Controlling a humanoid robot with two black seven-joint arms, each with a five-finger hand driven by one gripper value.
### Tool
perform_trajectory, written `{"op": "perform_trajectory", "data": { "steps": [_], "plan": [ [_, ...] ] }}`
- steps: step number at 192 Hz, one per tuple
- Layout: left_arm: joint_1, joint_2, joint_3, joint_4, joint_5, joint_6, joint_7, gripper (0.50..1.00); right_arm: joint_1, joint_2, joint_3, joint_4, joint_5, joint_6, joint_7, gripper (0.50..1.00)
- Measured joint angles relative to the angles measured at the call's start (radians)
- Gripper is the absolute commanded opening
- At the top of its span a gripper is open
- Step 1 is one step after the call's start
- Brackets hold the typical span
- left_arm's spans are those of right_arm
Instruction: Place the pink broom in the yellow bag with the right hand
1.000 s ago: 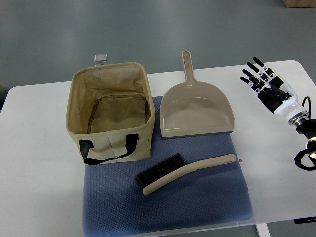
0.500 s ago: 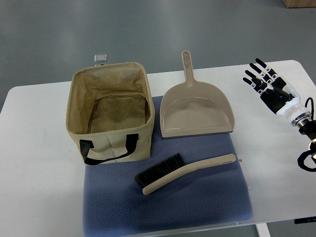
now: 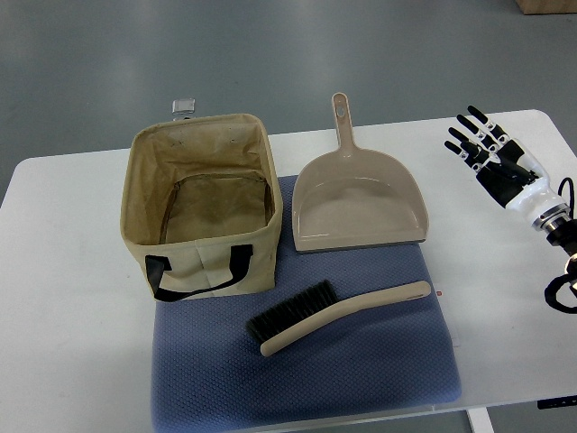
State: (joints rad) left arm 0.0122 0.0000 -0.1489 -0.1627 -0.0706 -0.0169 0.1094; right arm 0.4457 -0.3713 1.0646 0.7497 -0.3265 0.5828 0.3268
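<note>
When I lower the pink broom into the yellow bag, the broom's long handle (image 3: pixel 383 297) should lean up past the bag's rim: the bag's bottom (image 3: pixel 216 208) is shorter.
The broom (image 3: pixel 338 315) is a pale pink-beige hand brush with black bristles at its left end. It lies flat on the blue mat (image 3: pixel 306 379), handle pointing right. The yellow-tan fabric bag (image 3: pixel 202 209) stands open and empty at the left, its black strap facing me. My right hand (image 3: pixel 487 155) hovers over the table's right side, well to the right of the broom, fingers spread and holding nothing. The left arm does not show.
A matching dustpan (image 3: pixel 356 203) lies behind the broom, handle pointing away, its front edge on the mat. The white table (image 3: pixel 63 298) ends close to the right hand. A black cable (image 3: pixel 563 293) loops at the right edge. A small metal clip (image 3: pixel 184 106) sits behind the bag.
The right hand has drifted slightly right and away, by a few pixels. The broom, bag and dustpan have not moved.
</note>
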Motion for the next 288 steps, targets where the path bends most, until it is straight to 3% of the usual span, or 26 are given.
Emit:
{"op": "perform_trajectory", "data": {
  "steps": [153,246,288],
  "plan": [
    [0.000,0.000,0.000,0.000,0.000,0.000,0.000,1.000,0.009,-0.006,-0.032,0.028,-0.025,0.002,-0.002,0.932],
    [0.000,0.000,0.000,0.000,0.000,0.000,-0.001,1.000,0.018,-0.137,-0.152,0.267,-0.428,-0.018,0.046,0.930],
    [0.000,0.000,0.000,0.000,0.000,0.000,-0.001,1.000,0.018,-0.230,-0.215,0.438,-0.707,-0.112,0.096,0.930]
  ]
}}
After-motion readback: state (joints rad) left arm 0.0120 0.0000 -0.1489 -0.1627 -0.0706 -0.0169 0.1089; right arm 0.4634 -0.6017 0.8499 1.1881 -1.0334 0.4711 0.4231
